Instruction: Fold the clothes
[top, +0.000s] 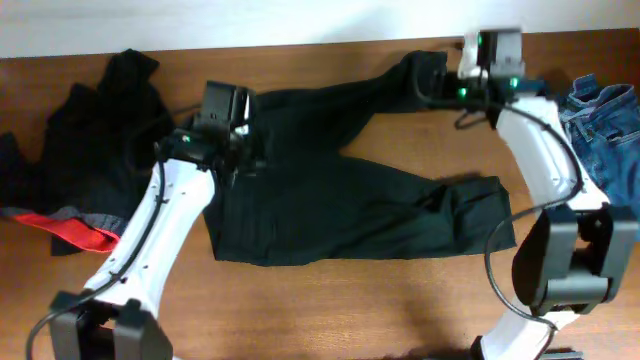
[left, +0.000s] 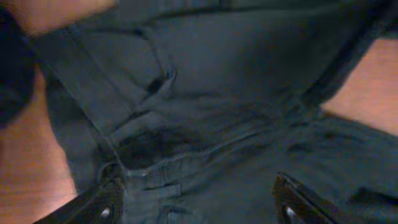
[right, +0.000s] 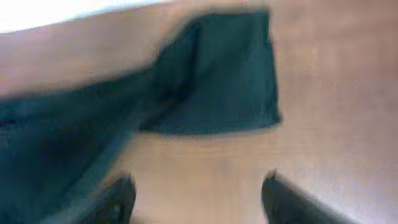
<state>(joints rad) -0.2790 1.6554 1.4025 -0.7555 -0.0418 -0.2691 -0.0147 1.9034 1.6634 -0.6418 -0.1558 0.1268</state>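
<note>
The far leg bends and creases (top: 386, 94) close to its hem, away from my left gripper. My right gripper should grab the hem end (top: 434, 77) and pull it straight before the fold.
Long black trousers (top: 330, 200) lie spread across the middle of the table, one leg reaching to the far right, the other folded back at the right. My left gripper (top: 235, 150) is open just over their waistband (left: 186, 155); its fingers (left: 196, 199) straddle the cloth. My right gripper (top: 440, 85) is open over bare wood beside the far leg's hem (right: 217, 74); its fingers (right: 196, 196) hold nothing. A heap of black garments (top: 100, 130) with a red-and-grey edge (top: 75, 228) lies at the left. Blue denim jeans (top: 610, 125) lie at the right edge.
The wooden table (top: 350, 310) has bare wood along its front. A pale wall runs behind the far edge. The right arm's base (top: 465, 355) stands at the front right, the left arm's base (top: 100, 325) at the front left.
</note>
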